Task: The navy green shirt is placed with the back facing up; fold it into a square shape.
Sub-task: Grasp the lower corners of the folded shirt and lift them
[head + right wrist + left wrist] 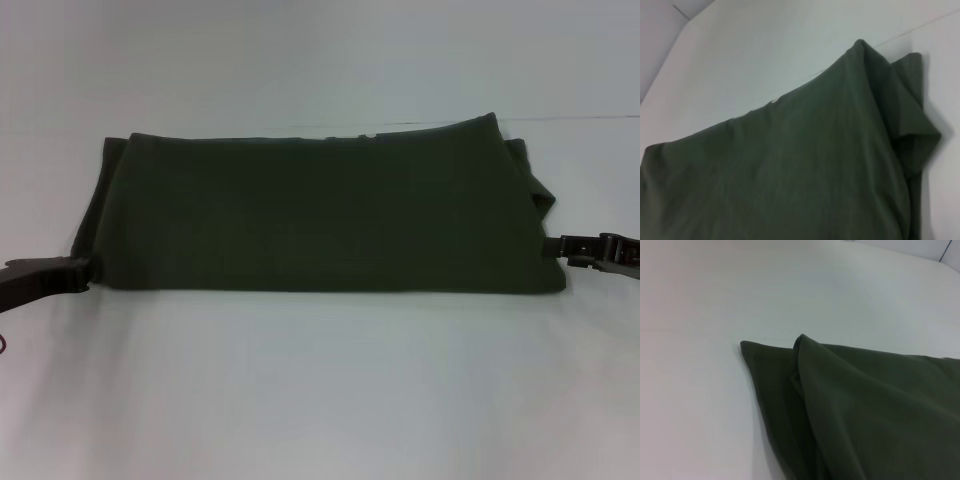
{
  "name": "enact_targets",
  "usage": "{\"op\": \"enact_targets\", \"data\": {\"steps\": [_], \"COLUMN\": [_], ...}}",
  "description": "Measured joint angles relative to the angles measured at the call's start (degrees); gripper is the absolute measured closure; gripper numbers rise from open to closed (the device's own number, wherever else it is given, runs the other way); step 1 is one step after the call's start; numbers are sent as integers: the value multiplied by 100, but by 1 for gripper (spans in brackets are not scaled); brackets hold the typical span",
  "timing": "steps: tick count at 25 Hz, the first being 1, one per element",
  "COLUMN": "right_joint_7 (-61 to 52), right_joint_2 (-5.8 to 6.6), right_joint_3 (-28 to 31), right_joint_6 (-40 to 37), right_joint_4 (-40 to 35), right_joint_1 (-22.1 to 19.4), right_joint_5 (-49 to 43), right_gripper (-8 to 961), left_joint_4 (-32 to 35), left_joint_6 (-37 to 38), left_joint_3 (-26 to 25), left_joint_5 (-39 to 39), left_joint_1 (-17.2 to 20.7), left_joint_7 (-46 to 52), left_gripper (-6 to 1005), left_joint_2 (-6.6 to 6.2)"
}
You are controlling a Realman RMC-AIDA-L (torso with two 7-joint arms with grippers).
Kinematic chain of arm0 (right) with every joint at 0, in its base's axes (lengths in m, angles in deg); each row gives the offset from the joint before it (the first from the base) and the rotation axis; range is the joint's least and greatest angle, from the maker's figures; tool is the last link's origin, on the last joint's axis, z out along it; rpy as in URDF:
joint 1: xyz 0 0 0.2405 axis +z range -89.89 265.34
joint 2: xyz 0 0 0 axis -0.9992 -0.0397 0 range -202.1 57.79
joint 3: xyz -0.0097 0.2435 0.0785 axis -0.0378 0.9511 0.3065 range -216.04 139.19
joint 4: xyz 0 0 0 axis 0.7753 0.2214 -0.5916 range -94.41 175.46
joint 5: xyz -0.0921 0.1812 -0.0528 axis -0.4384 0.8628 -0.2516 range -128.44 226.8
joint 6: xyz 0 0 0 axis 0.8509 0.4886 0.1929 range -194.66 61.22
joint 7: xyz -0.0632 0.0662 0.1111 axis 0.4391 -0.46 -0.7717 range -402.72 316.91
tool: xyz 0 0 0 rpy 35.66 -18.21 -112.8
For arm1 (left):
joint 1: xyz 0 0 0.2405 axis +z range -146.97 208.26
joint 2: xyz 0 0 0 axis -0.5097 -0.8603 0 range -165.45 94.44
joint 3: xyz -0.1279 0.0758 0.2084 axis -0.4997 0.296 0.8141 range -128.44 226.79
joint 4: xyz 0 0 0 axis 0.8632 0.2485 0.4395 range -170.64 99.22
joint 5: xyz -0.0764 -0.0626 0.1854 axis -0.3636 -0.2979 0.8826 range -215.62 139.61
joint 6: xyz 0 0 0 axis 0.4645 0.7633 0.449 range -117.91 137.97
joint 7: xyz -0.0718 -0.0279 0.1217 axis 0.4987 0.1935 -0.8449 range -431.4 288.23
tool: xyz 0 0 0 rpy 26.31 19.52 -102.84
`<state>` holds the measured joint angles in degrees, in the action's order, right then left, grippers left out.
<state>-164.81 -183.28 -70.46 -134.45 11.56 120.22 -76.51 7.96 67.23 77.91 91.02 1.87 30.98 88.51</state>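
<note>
Next, I move my right gripper down, take the corner itself (556, 284) and pull the shirt's near edge tight, because my right gripper meets the shirt's end (538, 236) above the near corner.
The navy green shirt (320, 215) lies on the white table (320, 390) as a wide flat band, folded lengthwise with its plain side up. My left gripper (85, 268) sits low at the band's near left corner, right against the cloth. My right gripper (555, 245) reaches the right end, just above the near right corner. The left wrist view shows layered folds of the shirt (865, 405) ending in a point. In the right wrist view, the shirt (790, 165) has a sleeve fold sticking out at its side.
A small cream speck (774, 101) peeks out at the shirt's far edge. White tabletop surrounds the cloth on all sides, and its edge (682, 22) shows beyond the shirt in the right wrist view.
</note>
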Motion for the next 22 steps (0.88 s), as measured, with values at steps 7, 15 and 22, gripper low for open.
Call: {"op": "enact_targets", "data": {"steps": [7, 15, 22], "right_joint_7": [0, 5, 39], "right_joint_2": [-14, -42, -93], "right_joint_3": [-70, -101, -114], "right_joint_6": [145, 203, 336], "right_joint_4": [150, 247, 246], "right_joint_1": [21, 80, 89], "right_joint_5": [0, 18, 22], "right_gripper": [344, 343, 438], "left_joint_4": [1, 1, 1], "left_joint_6": [-7, -14, -8], "left_joint_3": [0, 0, 0], "left_joint_5": [0, 1, 8], "left_joint_1": [-28, -45, -43], "left_joint_7": [0, 0, 0], "left_gripper": [999, 998, 999], "left_joint_2": [0, -8, -9]}}
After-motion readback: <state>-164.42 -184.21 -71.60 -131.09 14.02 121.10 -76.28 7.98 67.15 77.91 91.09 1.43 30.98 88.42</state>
